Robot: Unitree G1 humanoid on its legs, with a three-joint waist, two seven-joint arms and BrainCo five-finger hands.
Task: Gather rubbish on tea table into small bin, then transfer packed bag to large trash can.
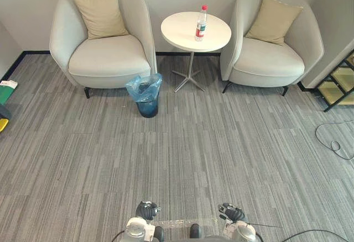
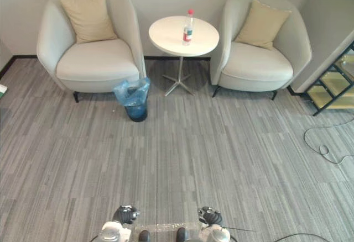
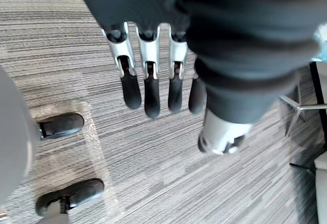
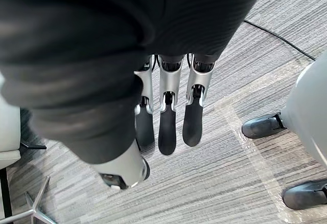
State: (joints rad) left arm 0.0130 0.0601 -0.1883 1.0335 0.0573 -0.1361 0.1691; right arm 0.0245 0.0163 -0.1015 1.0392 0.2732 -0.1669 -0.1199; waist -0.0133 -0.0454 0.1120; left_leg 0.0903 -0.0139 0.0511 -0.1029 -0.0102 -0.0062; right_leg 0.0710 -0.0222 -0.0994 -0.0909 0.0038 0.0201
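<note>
My gripper will have the blue bag (image 1: 144, 90) trailing long and limp when it lifts the bag, because the bag's crumpled rim (image 1: 155, 80) hangs loose over the small blue bin.
A clear plastic bottle (image 1: 201, 23) with a red cap and red label stands upright on the round white tea table (image 1: 180, 36) between two armchairs. On the carpet to the table's left stands the small blue bin (image 1: 146, 95), lined with a blue bag whose rim is folded over the top. Both hands hang low over the grey carpet, far from the table. My left hand (image 3: 148, 81) has straight fingers and holds nothing. My right hand (image 4: 166, 116) is likewise open and empty. They appear at the bottom edge of the left eye view, left hand (image 1: 146, 211) and right hand (image 1: 231, 212).
Two light grey armchairs (image 1: 105, 54) (image 1: 265, 59), each with a beige cushion, flank the table. A black shelf frame (image 1: 340, 84) stands at the right edge. A white and green object (image 1: 6, 90) lies at the far left. Open grey carpet stretches between me and the furniture.
</note>
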